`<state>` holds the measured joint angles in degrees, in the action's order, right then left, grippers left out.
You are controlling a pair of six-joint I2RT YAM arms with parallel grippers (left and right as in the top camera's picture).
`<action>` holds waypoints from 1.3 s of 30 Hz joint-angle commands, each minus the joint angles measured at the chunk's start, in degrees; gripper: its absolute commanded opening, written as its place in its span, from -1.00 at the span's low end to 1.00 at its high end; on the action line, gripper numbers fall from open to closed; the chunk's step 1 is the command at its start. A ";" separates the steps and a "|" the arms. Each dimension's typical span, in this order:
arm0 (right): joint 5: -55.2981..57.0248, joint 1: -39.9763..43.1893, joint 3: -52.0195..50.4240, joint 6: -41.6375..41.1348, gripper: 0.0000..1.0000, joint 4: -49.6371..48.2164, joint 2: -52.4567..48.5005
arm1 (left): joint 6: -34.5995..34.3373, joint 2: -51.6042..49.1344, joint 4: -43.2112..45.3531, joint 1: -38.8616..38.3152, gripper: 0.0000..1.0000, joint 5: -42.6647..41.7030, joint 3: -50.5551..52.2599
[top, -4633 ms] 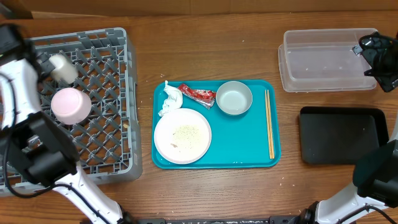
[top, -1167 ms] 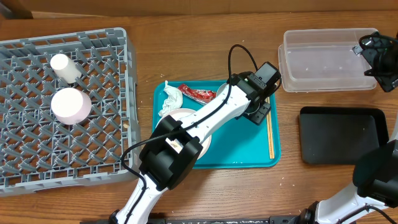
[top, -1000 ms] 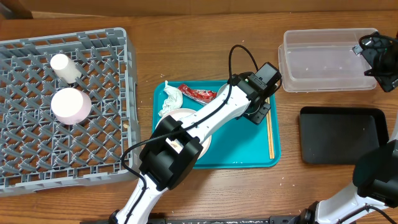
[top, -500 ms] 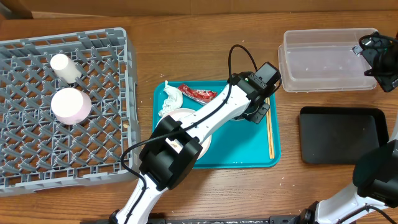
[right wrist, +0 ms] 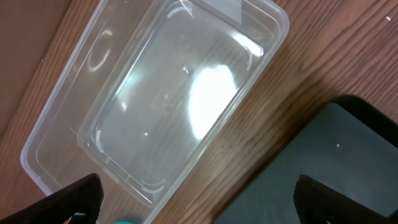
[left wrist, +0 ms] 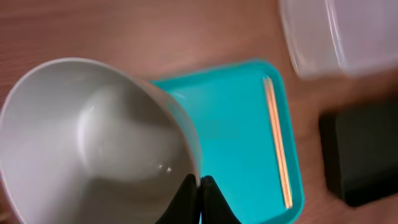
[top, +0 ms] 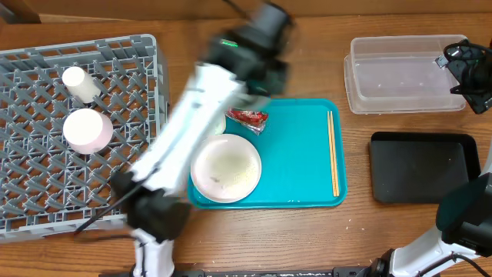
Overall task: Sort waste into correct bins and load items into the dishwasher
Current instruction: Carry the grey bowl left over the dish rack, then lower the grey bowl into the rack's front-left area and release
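Note:
My left gripper is carrying the bowl (left wrist: 99,146) by its rim, and the bowl is empty. It should keep bringing the bowl to the rack's free pegs (top: 34,165) next to the pale round dish until the bowl rests there.
My left gripper (left wrist: 199,190) is shut on the rim of the white bowl (left wrist: 93,137) and holds it in the air above the teal tray (left wrist: 239,137). In the overhead view the left arm is a blur, with the gripper (top: 267,75) over the tray's far edge. The large white plate (top: 225,167) with rice crumbs and the red foil wrapper (top: 247,118) lie on the tray. The napkin is mostly hidden by the arm. A small white cup (top: 79,83) and a pale round dish (top: 87,129) sit in the grey rack (top: 115,185). My right gripper (right wrist: 199,205) is open and empty above the clear tub (right wrist: 168,93).
Wooden chopsticks (top: 333,154) lie along the right side of the teal tray (top: 300,169). The clear tub (top: 400,77) stands at the back right, with the black tray (top: 423,165) in front of it. The right arm (top: 465,69) hangs at the tub's right end.
My left gripper has lifted the white bowl off the teal tray and swung fast up and to the left. The bowl's place on the tray is now bare. The right arm has not moved.

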<state>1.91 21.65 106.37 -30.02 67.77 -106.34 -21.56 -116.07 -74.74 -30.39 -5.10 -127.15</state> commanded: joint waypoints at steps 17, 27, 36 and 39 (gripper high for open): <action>0.37 0.07 0.20 -0.35 0.99 -0.15 0.04 | 8.44 9.40 -11.15 61.99 -0.92 -34.36 2.97; 0.37 0.07 0.20 -0.35 0.99 -0.15 0.04 | 23.56 3.34 -4.17 85.24 -0.92 -70.31 18.43; 0.37 0.07 0.20 -0.35 0.99 -0.15 0.04 | 26.99 -6.23 -3.72 93.26 -0.92 -81.55 24.37; 0.37 0.07 0.20 -0.35 0.99 -0.17 0.04 | 28.39 -7.91 -5.77 95.34 -0.92 -81.33 24.37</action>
<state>1.89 21.65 106.37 -30.00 67.79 -106.34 3.44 -122.69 -79.24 62.89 -82.00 -103.09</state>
